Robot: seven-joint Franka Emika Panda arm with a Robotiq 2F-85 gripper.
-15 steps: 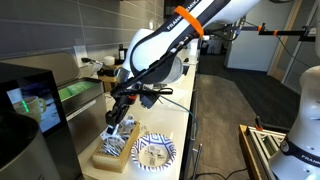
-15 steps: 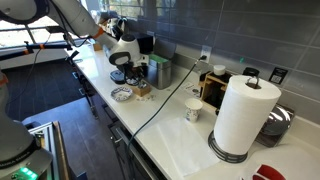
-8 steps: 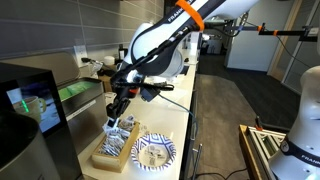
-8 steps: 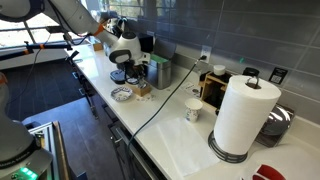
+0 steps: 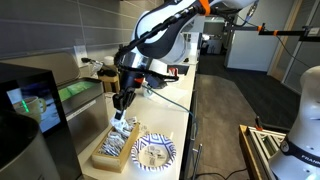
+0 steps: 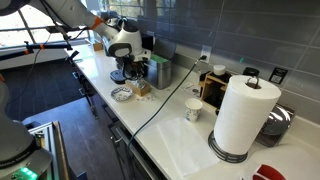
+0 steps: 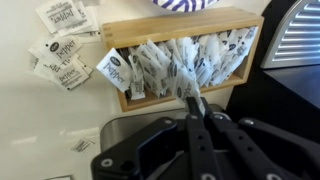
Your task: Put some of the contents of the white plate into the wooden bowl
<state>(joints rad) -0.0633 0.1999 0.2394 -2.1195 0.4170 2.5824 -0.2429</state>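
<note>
My gripper holds a packet close to the wooden box's long rim (image 7: 162, 101), so next I come back over the packets (image 7: 155, 68) inside and lower it among them before opening.
The wooden box is light and rectangular, seen in both exterior views (image 6: 141, 89) and in the wrist view (image 7: 180, 22). It holds several pale packets (image 7: 195, 60). The white plate with the blue pattern (image 5: 155, 153) lies right beside it (image 6: 122, 94); only its edge shows in the wrist view (image 7: 190, 3). A few packets show on it. My gripper (image 5: 122, 101) hangs above the box's middle (image 6: 126, 72). Its fingers (image 7: 192, 98) are together. A pepper packet is pinched between the tips; more packets lie just past them.
Several loose packets (image 7: 62, 50) lie on the counter beside the box. A black machine (image 5: 30, 105) stands by the box. A cable (image 6: 160, 105) runs along the counter. A cup (image 6: 193, 110) and a paper towel roll (image 6: 243, 115) stand further along.
My gripper has risen a little but is still just over the packets in the box. The box and the plate have not moved.
</note>
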